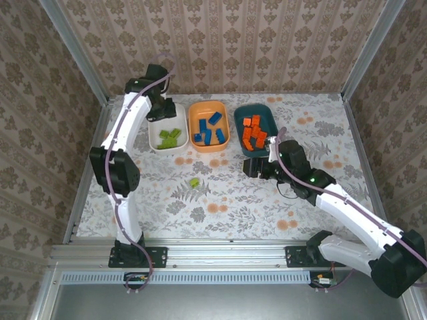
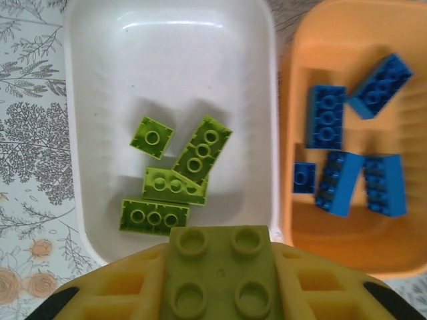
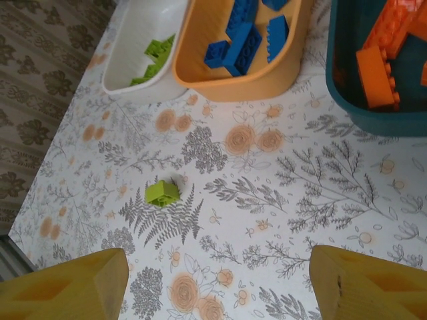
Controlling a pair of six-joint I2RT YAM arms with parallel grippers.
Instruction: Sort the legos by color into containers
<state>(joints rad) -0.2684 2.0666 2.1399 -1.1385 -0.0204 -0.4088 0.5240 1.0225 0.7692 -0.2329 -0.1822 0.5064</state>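
I should keep lowering my left gripper and let go inside the bowl, as the white bowl's far end is clear for the held lime brick.
My left gripper is shut on a lime green four-stud brick and hangs over the far end of the white bowl. Several lime bricks lie in that bowl. Blue bricks fill the orange bowl, and orange bricks sit in the dark teal bowl. One lime brick lies loose on the floral table. In front of the teal bowl my right gripper stands open over the table, and the loose brick is ahead and to its left.
The three bowls stand side by side at the back of the table, white, orange, then teal. Metal frame rails and patterned walls close in the table on three sides. Bare floral tabletop lies between the bowls and the arm bases.
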